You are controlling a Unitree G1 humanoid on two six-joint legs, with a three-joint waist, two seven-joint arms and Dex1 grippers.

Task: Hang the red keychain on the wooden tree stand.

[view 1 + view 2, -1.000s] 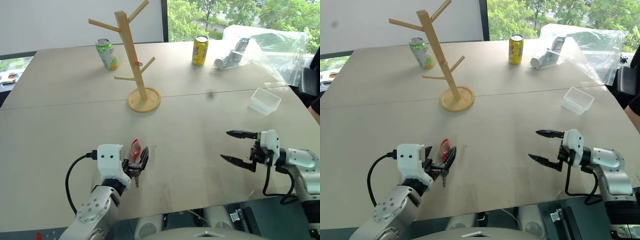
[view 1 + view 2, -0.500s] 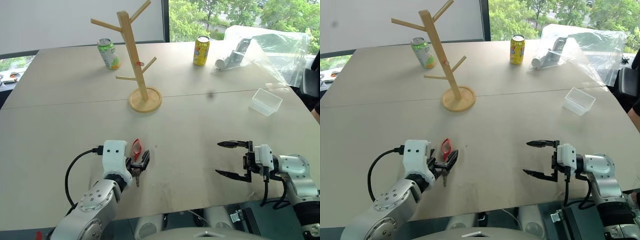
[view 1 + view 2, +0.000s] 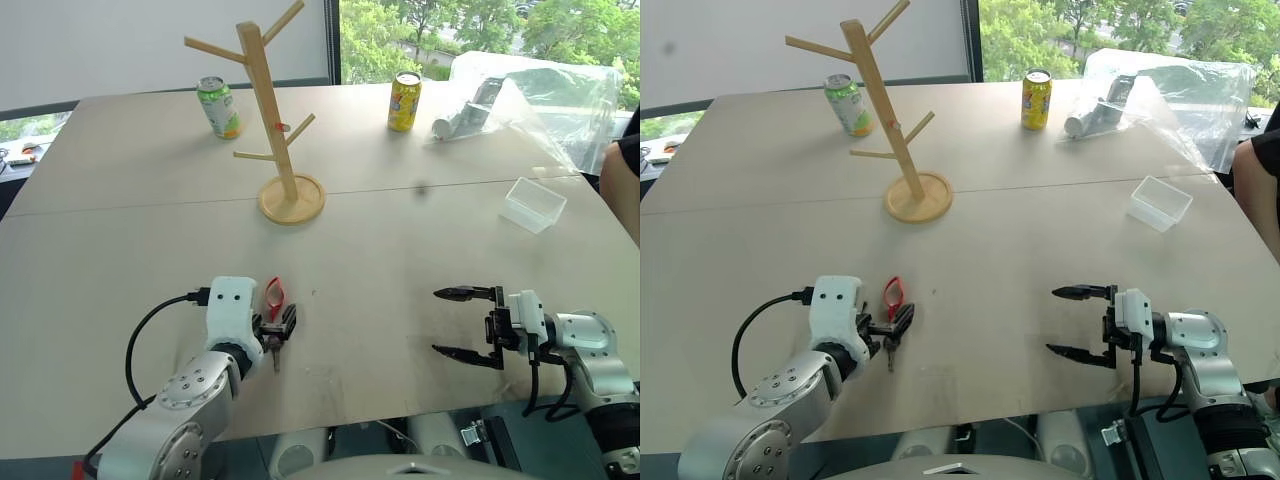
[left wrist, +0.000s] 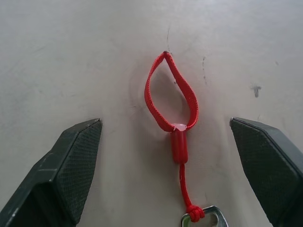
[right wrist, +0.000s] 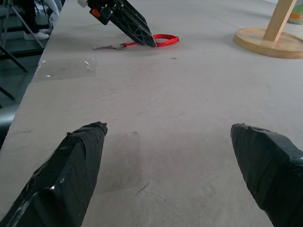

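I expect the keychain's loop (image 3: 274,294) to stand up and stay open when I lift the red keychain by its sleeve, because its strap bows wide apart (image 4: 191,100).
The red keychain (image 4: 171,101) lies flat on the table, a thin red loop (image 3: 274,293) with a small metal key (image 4: 203,217) on the end nearer me. My left gripper (image 3: 277,322) is open and angled down over it, one finger on each side of the loop, not touching it. The wooden tree stand (image 3: 265,100) rises on its round base (image 3: 292,198) farther back, beyond the keychain. My right gripper (image 3: 436,320) hovers open and empty low over the table near the front right, pointing toward the left gripper (image 5: 125,19).
A green can (image 3: 218,107) stands behind the stand and a yellow can (image 3: 403,100) is at the back centre. A crumpled clear plastic bag (image 3: 520,90) covers the back right, with a small clear box (image 3: 533,203) in front of it. A person's arm (image 3: 620,180) shows at the right edge.
My left gripper has tipped further downward over the keychain without shifting place. My right gripper sank a little toward the table's front edge, then held still.
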